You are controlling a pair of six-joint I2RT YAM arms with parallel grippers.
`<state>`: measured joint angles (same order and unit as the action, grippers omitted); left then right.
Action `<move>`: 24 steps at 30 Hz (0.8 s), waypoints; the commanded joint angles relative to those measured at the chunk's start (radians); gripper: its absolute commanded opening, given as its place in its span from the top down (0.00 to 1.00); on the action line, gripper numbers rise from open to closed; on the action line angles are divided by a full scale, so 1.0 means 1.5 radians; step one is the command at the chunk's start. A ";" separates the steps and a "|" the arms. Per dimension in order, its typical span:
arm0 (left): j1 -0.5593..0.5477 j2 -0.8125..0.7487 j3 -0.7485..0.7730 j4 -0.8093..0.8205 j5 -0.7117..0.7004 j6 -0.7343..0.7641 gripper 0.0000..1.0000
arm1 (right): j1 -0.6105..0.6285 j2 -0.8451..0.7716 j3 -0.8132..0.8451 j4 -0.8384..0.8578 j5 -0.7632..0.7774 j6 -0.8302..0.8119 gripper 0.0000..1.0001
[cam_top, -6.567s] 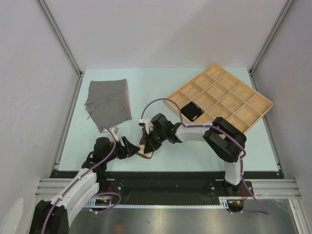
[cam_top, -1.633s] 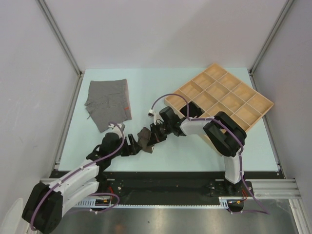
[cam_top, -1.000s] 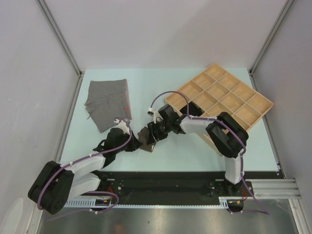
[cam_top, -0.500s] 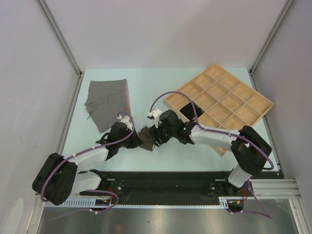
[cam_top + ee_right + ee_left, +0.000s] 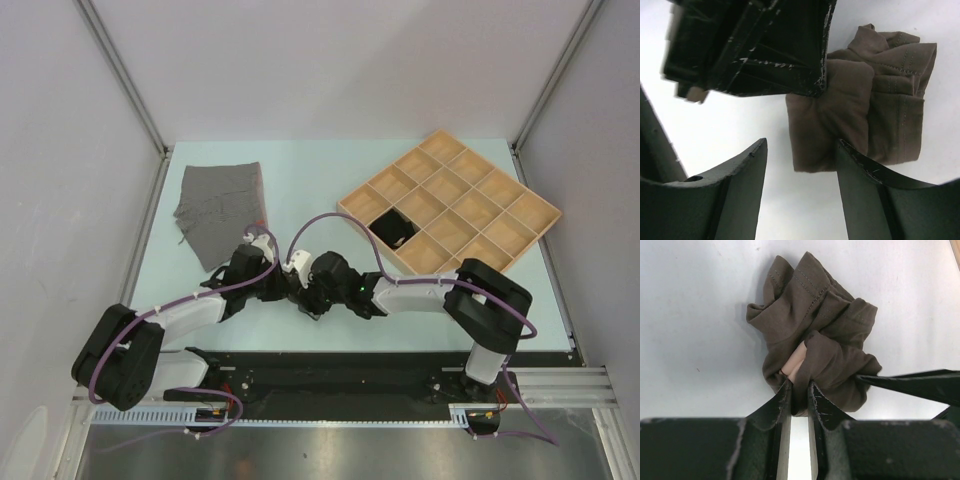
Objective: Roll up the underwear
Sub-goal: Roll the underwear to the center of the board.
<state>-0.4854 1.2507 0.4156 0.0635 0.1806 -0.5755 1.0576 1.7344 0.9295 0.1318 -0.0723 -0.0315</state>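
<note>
The roll hangs open at its pale lining next to the left gripper's fold, so the robot's right gripper should hold the roll's side while the left gripper takes hold of the fold again.
The dark brown underwear lies bunched on the table as a crumpled roll. My left gripper is shut on a fold at its near edge. My right gripper stands open beside the same bundle; one fingertip touches the cloth's lower edge and the other is clear of it. From above, both grippers meet over the bundle and hide most of it. The grey underwear lies flat at the back left. The black underwear sits in a tray compartment.
The compartmented wooden tray stands at the back right, tilted diagonally. The enclosure's white walls and metal rails border the table on three sides. The arms' purple cables loop above the middle of the table.
Both arms have closed in on the brown bundle, which has shifted slightly toward the back. The right arm has risen slightly, its jaws now partly open. The left grip holds.
</note>
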 commanded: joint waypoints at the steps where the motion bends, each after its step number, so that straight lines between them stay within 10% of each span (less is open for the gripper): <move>1: 0.001 0.017 0.014 -0.022 -0.005 0.009 0.80 | 0.004 0.041 0.000 0.020 0.047 -0.014 0.40; 18: 0.020 0.001 0.037 -0.037 0.014 0.012 0.73 | 0.072 0.161 0.025 -0.066 0.300 0.089 0.41; 24: 0.028 -0.017 0.037 -0.038 0.026 0.002 0.68 | 0.081 0.210 0.021 -0.079 0.310 0.121 0.75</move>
<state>-0.4488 1.2549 0.4503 0.0429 0.1871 -0.5827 1.1950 1.9018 1.0103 0.1833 0.4305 0.0391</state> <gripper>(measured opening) 0.300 0.335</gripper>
